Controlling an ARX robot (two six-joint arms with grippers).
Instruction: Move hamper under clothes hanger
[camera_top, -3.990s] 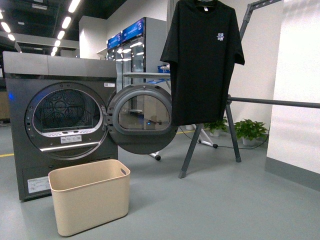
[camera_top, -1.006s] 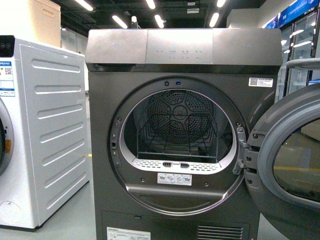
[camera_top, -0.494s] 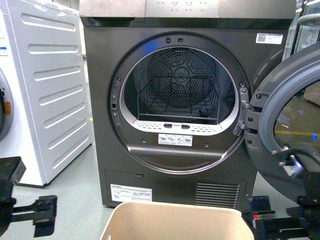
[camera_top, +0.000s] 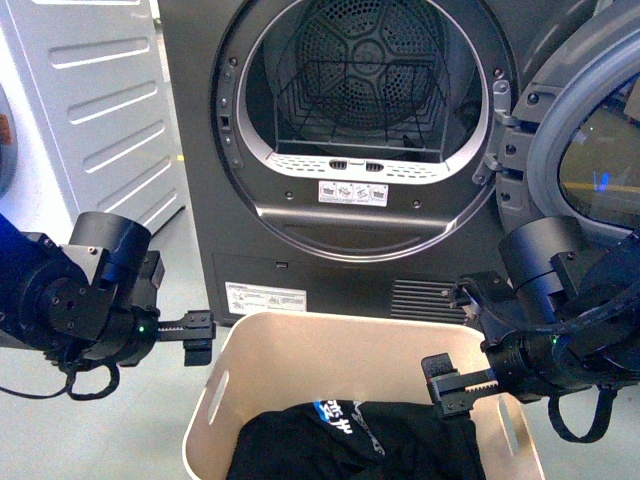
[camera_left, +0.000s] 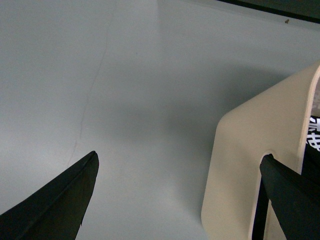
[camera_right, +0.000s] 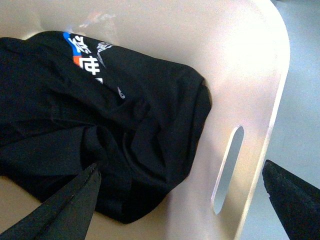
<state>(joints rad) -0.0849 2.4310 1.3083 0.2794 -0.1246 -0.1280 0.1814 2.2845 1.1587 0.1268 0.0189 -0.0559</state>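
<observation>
My gripper will carry the hamper (camera_top: 212, 415), which will keep its open shape because the beige hamper's walls stand smooth and upright (camera_top: 335, 352) above the slumped clothes.
The beige hamper (camera_top: 330, 345) stands on the floor right in front of the dark grey dryer, with black clothes (camera_top: 340, 445) inside. My left gripper (camera_top: 197, 336) is open beside the hamper's left wall, near its handle cut-out (camera_top: 215, 395). In the left wrist view one finger is outside the hamper wall (camera_left: 250, 165) and the other at its rim. My right gripper (camera_top: 447, 385) is open over the hamper's right wall. In the right wrist view its fingers straddle the wall with the handle cut-out (camera_right: 227, 167), black clothes (camera_right: 90, 130) on the inner side. The clothes hanger is out of view.
The dark grey dryer (camera_top: 360, 130) stands close behind the hamper, its round door (camera_top: 590, 140) swung open to the right. A white machine (camera_top: 90, 110) stands at the left. Grey floor (camera_top: 130, 420) lies to the left of the hamper.
The view has dropped lower and closer to the dryer. Both arms have come up into view beside the hamper, and the black clothes inside now show.
</observation>
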